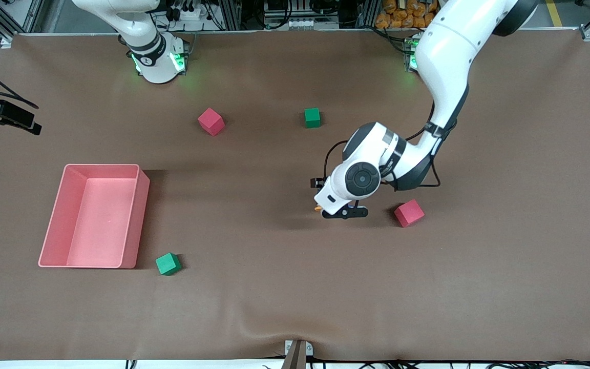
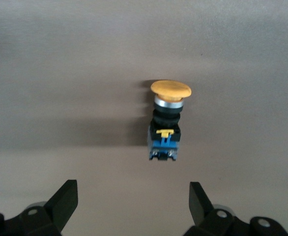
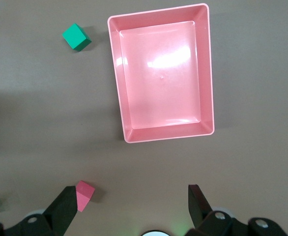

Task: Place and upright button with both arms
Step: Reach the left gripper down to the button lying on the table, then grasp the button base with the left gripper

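Observation:
The button [image 2: 166, 119] will stand on its own with its orange cap up when the robot turns it upright, because the blue end [image 2: 163, 149] is square and blunt.
The button [image 2: 165, 120] has an orange cap, a black body and a blue end. It rests on the brown table, seemingly on its side, a short way ahead of my left gripper [image 2: 133, 206]. That gripper is open and empty, and its fingers are apart from the button. In the front view only an orange bit of the button [image 1: 318, 208] shows beside the left gripper [image 1: 345, 212], low over the middle of the table. My right gripper [image 3: 129, 211] is open and empty, high over the table near the right arm's base; it shows at the left edge of the front view.
A pink tray [image 1: 144, 205] stands toward the right arm's end and shows in the right wrist view [image 3: 210, 73]. A pink cube [image 1: 408, 212] lies close beside the left gripper. Another pink cube [image 1: 211, 121] and two green cubes [image 1: 312, 117] [image 1: 168, 264] lie apart.

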Robot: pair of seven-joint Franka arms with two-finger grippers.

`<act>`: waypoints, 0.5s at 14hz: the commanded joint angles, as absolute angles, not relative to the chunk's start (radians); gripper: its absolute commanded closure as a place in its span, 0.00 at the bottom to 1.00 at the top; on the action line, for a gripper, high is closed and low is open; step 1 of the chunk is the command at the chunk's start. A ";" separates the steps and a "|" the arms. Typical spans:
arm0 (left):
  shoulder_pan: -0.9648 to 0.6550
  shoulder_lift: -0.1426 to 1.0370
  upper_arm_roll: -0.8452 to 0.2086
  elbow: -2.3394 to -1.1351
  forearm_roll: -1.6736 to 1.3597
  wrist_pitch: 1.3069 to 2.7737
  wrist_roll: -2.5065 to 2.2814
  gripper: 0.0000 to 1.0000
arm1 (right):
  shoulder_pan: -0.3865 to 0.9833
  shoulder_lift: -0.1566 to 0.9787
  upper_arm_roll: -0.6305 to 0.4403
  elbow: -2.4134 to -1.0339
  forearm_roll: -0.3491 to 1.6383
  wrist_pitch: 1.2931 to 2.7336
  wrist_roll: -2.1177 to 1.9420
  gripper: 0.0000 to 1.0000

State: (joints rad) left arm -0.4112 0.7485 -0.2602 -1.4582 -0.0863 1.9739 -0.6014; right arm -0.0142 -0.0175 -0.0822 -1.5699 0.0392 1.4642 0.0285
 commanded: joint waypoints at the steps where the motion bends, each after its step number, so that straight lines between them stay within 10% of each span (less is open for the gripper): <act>1: -0.437 0.804 -0.256 -1.413 -0.113 2.003 -0.592 0.00 | -0.026 -0.042 -0.074 -1.567 0.020 1.479 0.014 0.00; 7: -0.443 0.859 -0.255 -1.362 -0.114 2.003 -0.548 0.10 | -0.044 -0.028 -0.075 -1.517 -0.025 1.470 -0.048 0.00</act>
State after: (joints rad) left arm -0.4439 0.8383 -0.2596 -1.4001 -0.0974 2.0089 -0.5883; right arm -0.0256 -0.0201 -0.0859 -1.5272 -0.0032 1.4788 -0.0296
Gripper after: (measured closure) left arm 0.035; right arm 0.000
